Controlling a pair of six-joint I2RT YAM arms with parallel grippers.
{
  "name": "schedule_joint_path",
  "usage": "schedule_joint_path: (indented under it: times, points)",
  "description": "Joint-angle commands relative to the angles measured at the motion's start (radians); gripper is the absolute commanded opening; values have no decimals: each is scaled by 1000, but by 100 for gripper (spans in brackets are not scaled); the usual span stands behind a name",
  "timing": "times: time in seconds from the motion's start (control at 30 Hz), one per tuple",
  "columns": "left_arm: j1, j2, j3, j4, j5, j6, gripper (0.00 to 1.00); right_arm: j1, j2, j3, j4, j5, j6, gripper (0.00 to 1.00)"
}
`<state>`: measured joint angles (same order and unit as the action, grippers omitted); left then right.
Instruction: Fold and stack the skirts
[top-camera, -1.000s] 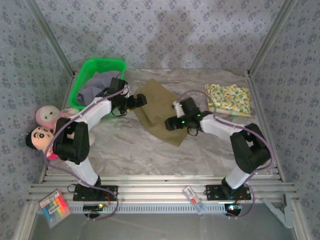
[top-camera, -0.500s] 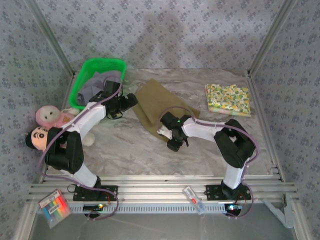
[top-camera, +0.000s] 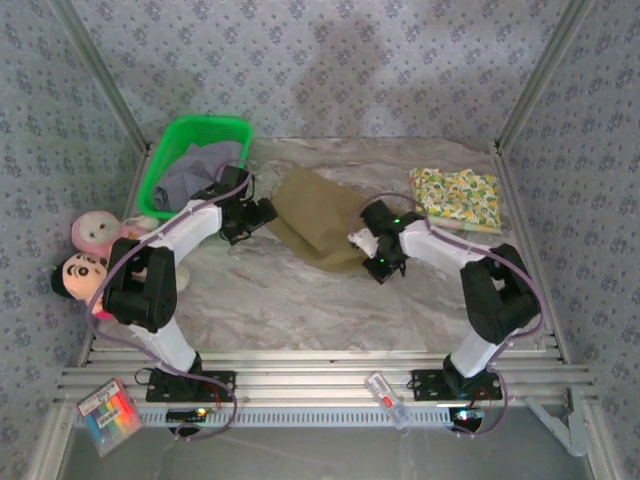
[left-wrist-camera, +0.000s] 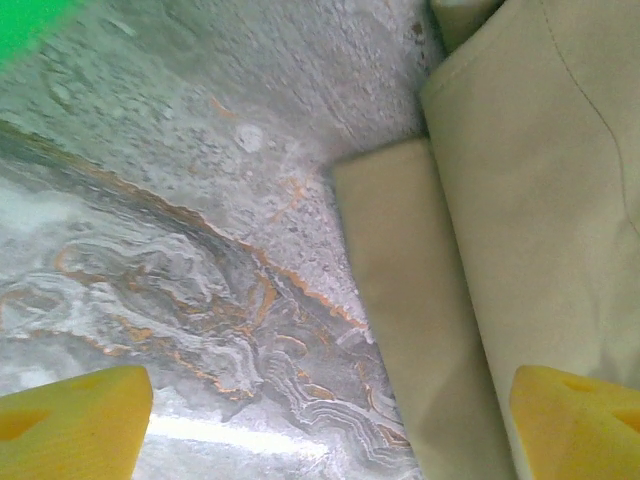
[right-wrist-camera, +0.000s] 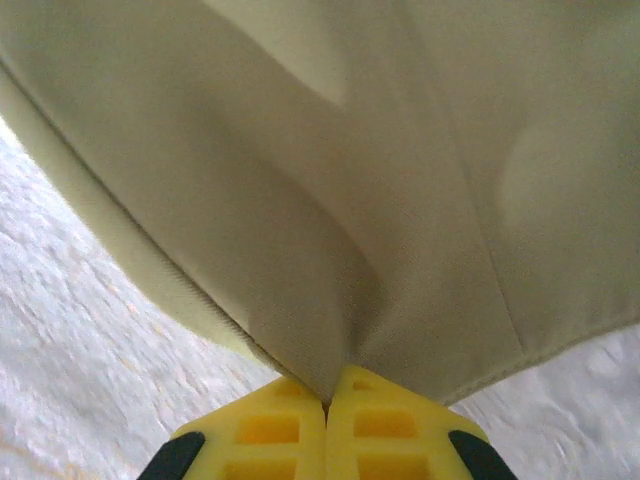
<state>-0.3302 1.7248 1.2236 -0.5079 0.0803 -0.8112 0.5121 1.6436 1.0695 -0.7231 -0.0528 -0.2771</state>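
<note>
The olive-khaki skirt (top-camera: 318, 212) is crooked and folded over, so my left gripper should grab its hem (top-camera: 287, 237). Both grippers should then lift the skirt and spread it out before folding.
The plain olive-khaki skirt (top-camera: 312, 212) lies spread on the marble table, mid-back. My right gripper (top-camera: 376, 262) is shut on its near right corner, and the cloth (right-wrist-camera: 350, 150) bunches into the closed yellow fingertips (right-wrist-camera: 270, 430). My left gripper (top-camera: 262, 214) hovers open at the skirt's left edge. Its yellow pads (left-wrist-camera: 75, 420) straddle bare marble and a folded hem of the olive skirt (left-wrist-camera: 520, 200). A folded yellow-green floral skirt (top-camera: 457, 197) rests at the back right. A lavender-grey skirt (top-camera: 188, 172) lies crumpled in the green basket (top-camera: 196, 128).
Two plush dolls (top-camera: 88, 252) sit at the table's left edge. The green basket stands at the back left corner. Patterned walls and metal frame posts bound the table. Bare marble (top-camera: 290, 300) spreads in front of the skirt.
The right gripper swept along the skirt's near edge and shut on its corner, dragging the cloth rightward. The left gripper stayed near the skirt's left edge, its jaws slightly narrower.
</note>
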Motion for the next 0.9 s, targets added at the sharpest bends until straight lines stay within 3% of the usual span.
schedule_joint_path:
  times: [0.0, 0.17, 0.27, 0.4, 0.47, 0.57, 0.67, 0.87]
  points:
    - [-42, 54, 39, -43, -2, -29, 85, 17, -30, -35, -58, -253, 5, 0]
    - [-76, 126, 64, -46, 26, -77, 69, 39, -111, 10, -15, -413, 36, 0]
    - [-70, 108, 53, -43, 15, -100, 69, 23, -216, 44, 30, -547, 77, 0]
    - [-47, 47, 47, -67, -29, -82, 73, -162, -345, -87, 216, -703, 214, 0]
    - [-39, 32, 47, -87, -51, -66, 74, -279, -333, -161, 257, -636, 311, 0]
    - [-36, 41, 53, -108, -58, -41, 75, -359, -177, -116, 37, -462, 333, 0]
    - [-43, 82, 71, -113, -18, -34, 75, -345, -30, -79, -53, -417, 335, 0]
    - [-88, 141, 84, -95, 32, -69, 75, -286, 16, -55, -17, -389, 352, 0]
